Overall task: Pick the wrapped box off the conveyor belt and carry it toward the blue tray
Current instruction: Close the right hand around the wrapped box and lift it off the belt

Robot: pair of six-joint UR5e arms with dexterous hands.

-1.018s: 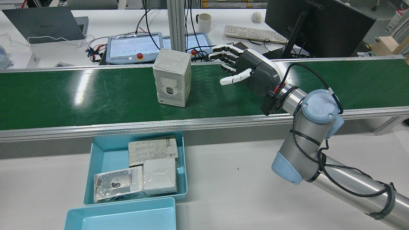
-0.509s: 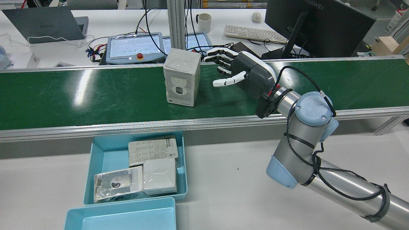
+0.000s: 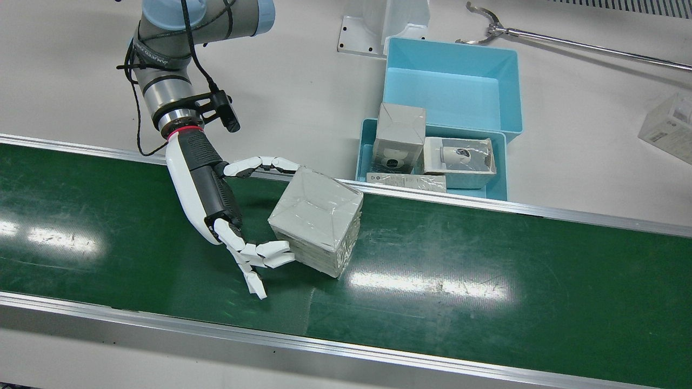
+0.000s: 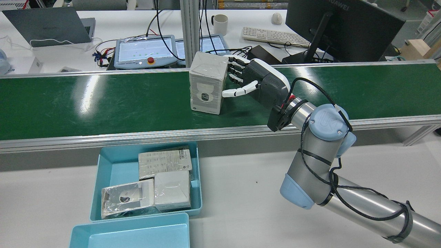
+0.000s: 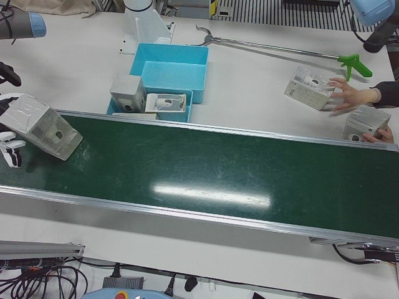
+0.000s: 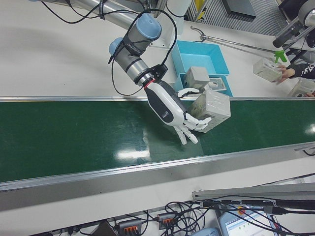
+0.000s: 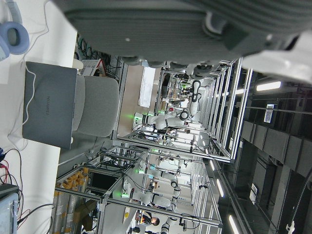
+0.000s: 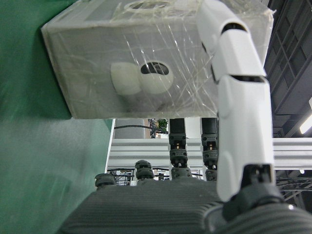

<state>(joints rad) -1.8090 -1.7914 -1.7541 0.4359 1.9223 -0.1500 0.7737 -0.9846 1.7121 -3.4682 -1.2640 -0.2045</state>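
Note:
I expect the wrapped box [image 3: 315,217] to turn squarer between thumb and fingers when I grip and lift it, because a corner [image 3: 270,220] points toward my palm.
The wrapped box [image 3: 316,216] [image 4: 207,77] [image 6: 211,108] stands on end on the green conveyor belt [image 3: 486,259], clear film over grey card. My right hand [image 3: 205,183] [image 4: 262,82] [image 6: 170,101] brackets it, open. The thumb [image 8: 239,97] lies against the box's near face and the other fingers [image 3: 267,253] touch its far side. The box rests on the belt. The blue tray [image 3: 497,183] [image 4: 198,193] sits beside the belt with several wrapped boxes inside. Only the dark palm of my left hand [image 7: 161,29] shows, its fingers hidden.
A second, empty blue tray [image 3: 451,92] [image 4: 131,234] adjoins the first. A long reacher tool [image 3: 567,40] and a loose box [image 3: 667,127] lie on the white table. A person's hands [image 5: 349,96] hold boxes at the belt's far end. Pendants and a monitor [image 4: 344,24] stand behind the belt.
The box has travelled along the belt toward my right hand. The hand has come forward to meet it, and its thumb and fingers now touch the box's sides.

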